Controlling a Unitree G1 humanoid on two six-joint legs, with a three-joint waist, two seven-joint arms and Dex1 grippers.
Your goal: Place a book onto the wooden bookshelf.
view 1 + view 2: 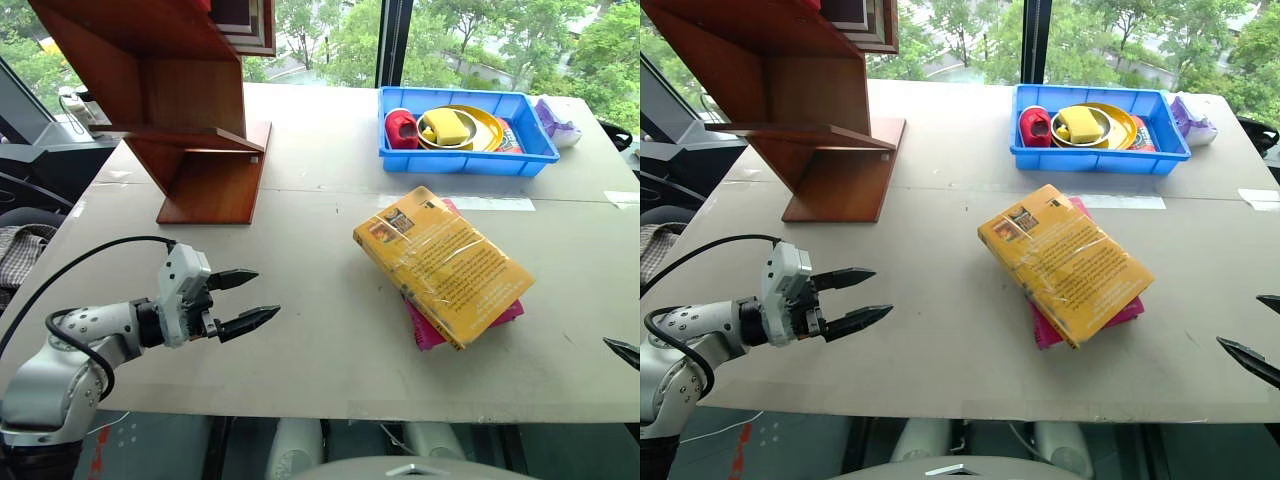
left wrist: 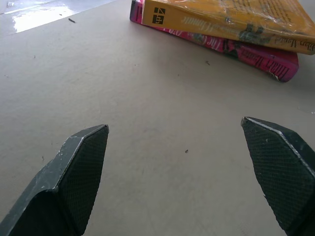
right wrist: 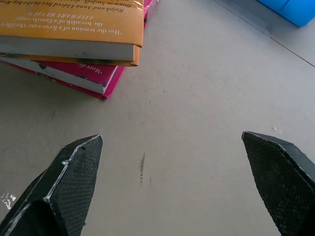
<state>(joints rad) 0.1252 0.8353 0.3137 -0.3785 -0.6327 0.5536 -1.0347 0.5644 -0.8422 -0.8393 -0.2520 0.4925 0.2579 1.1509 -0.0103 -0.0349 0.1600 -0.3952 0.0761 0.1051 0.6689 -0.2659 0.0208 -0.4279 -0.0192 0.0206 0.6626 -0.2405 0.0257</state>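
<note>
I expect both books to slide together when I push them with my closed right gripper, because the yellow-orange book (image 1: pixel 445 265) lies flat across the pink book (image 1: pixel 427 333).
The book (image 1: pixel 445 265), thick, yellow-orange and wrapped in glossy plastic, lies flat at the table's middle right on top of a thinner pink book (image 1: pixel 428 335). The wooden bookshelf (image 1: pixel 190 100), reddish-brown with slanted panels, stands at the back left. My left gripper (image 1: pixel 267 292) hovers open over the table's front left, pointing toward the book, with a wide stretch of bare table between them. At the front right edge, my right gripper (image 1: pixel 1240 320) is open too, short of the book's near corner. Both wrist views show the book (image 2: pixel 226 17) (image 3: pixel 69 24) ahead of empty fingers.
A blue plastic tray (image 1: pixel 465 160) at the back right holds a yellow plate, a yellow sponge and a red item. A small pale packet (image 1: pixel 555 120) lies beside it. The grey table (image 1: pixel 320 340) is bare between the gripper, the books and the shelf. Windows lie behind.
</note>
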